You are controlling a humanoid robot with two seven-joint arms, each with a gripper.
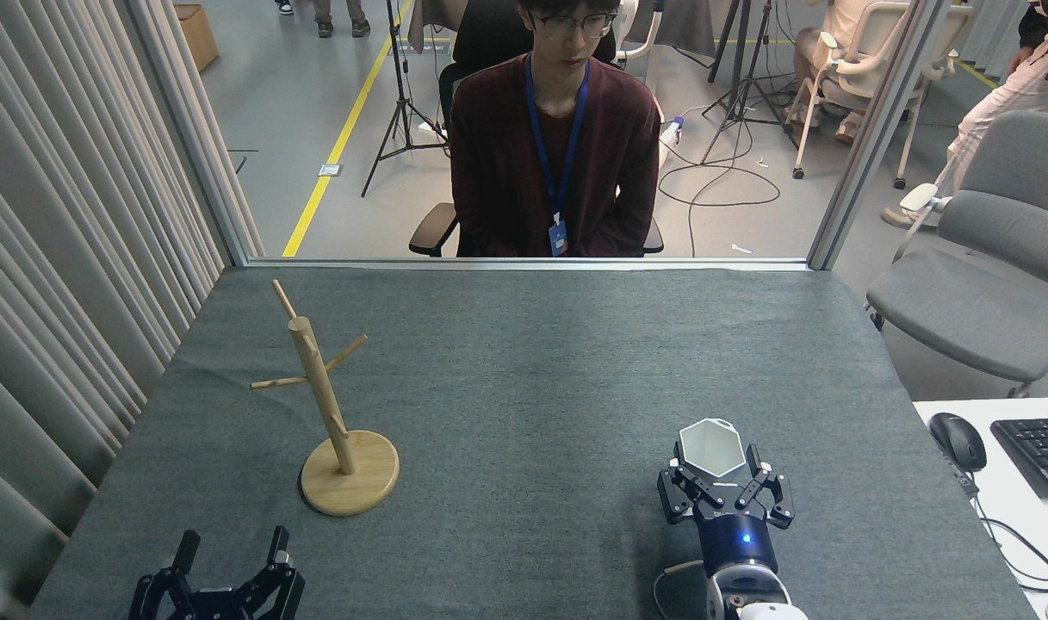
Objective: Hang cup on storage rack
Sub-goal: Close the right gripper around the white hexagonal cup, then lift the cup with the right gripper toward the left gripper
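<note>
The white hexagonal cup (pixel 712 449) will hang from the cup's rim tab (pixel 722 423) with its opening sideways when I slide the tab onto a peg, because the tab sticks outward.
The white hexagonal cup (pixel 712 446) stands upright on the grey table cover at the front right, its rim tab pointing away from me. My right gripper (pixel 715 475) is pushed up against its near side, open, with a black finger (pixel 672 484) on either flank; the cup's lower body is hidden behind it. I cannot tell whether the pads touch the cup. The wooden storage rack (pixel 321 392) stands on its round base (pixel 350 474) at the left, pegs bare. My left gripper (pixel 231 551) rests open at the bottom left, well short of the rack.
A person (pixel 554 138) sits just beyond the table's far edge. A curtain (pixel 58 258) runs along the left side. A grey chair (pixel 997 275), a mouse (pixel 957 441) and a keyboard (pixel 1040 452) are to the right of the table.
</note>
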